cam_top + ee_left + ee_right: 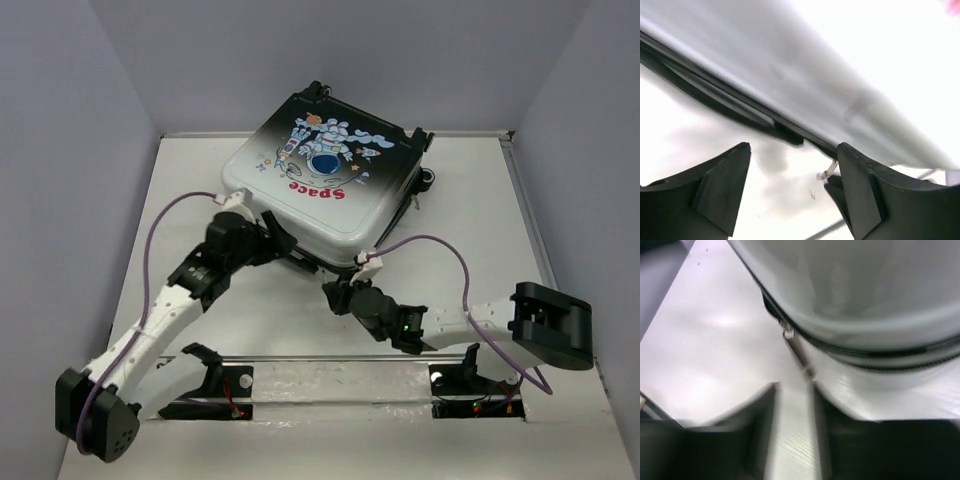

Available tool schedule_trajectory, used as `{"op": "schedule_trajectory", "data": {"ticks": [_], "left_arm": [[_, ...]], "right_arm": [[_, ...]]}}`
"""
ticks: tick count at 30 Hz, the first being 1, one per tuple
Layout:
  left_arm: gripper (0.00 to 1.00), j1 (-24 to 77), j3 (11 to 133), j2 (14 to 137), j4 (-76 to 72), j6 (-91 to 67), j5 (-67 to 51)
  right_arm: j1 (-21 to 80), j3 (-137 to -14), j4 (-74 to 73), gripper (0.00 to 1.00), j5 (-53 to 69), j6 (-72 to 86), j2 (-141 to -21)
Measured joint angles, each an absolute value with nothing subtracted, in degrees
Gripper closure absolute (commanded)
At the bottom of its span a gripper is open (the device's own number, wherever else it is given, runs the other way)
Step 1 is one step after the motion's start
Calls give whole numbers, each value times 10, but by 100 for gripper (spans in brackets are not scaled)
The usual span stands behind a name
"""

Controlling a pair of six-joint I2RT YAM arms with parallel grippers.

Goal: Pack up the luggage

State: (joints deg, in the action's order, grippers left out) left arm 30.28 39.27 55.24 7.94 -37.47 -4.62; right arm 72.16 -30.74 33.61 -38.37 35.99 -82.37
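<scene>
The luggage is at a slant, and its far side seam [262,127] faces away from my left gripper. Both grippers should rotate the luggage [398,210] until that side faces my left gripper.
The luggage [325,180] lies flat and closed at the back middle of the table, its astronaut and red "Space" print facing up. My left gripper [275,245] is open at its front left edge; in the left wrist view [792,147] the white shell [840,75] and dark seam run just above the fingertips, with nothing between them. My right gripper [335,297] is at the front edge. In the right wrist view [794,386] the jaws stand a narrow gap apart, blurred. A metal zipper pull [799,354] hangs from the shell [855,290], its end just ahead of the fingertips.
White table [180,220] inside grey walls. Black caster wheels [425,135] stick out at the luggage's back. The arms' mounting rail [340,385] runs along the near edge. Purple cables [165,215] loop above both arms.
</scene>
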Motion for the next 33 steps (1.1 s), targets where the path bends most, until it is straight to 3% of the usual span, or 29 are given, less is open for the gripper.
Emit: {"op": "schedule_trajectory", "data": {"ticks": [2,4,6,7,8,13,20,25,33], "left_arm": [[15,237,440,505,110,-347,-49],[15,175,495,486,116,-327,-55],[15,109,566,494,112,-310,-72],[14,86,592,507,112,-306,-79],[15,61,620,523,106,-303,-87],[20,-39,710,668,61,-315,-152],[25,-81,809,939,55,-341,-190],[27,-81,899,1088,67,-346,-225],[28,-43,850,1150,12,-366,-231]], "right_arm": [[725,-286,300,25,-368,382,-787],[729,-283,252,28,-352,401,-762],[732,-281,195,50,-340,417,-728],[732,-277,169,82,-339,423,-702],[729,-271,144,93,-337,434,-673],[635,-245,42,93,-312,464,-565],[340,-250,12,93,-236,425,-538],[192,-320,41,93,-135,400,-656],[172,-436,95,93,-24,387,-838]]}}
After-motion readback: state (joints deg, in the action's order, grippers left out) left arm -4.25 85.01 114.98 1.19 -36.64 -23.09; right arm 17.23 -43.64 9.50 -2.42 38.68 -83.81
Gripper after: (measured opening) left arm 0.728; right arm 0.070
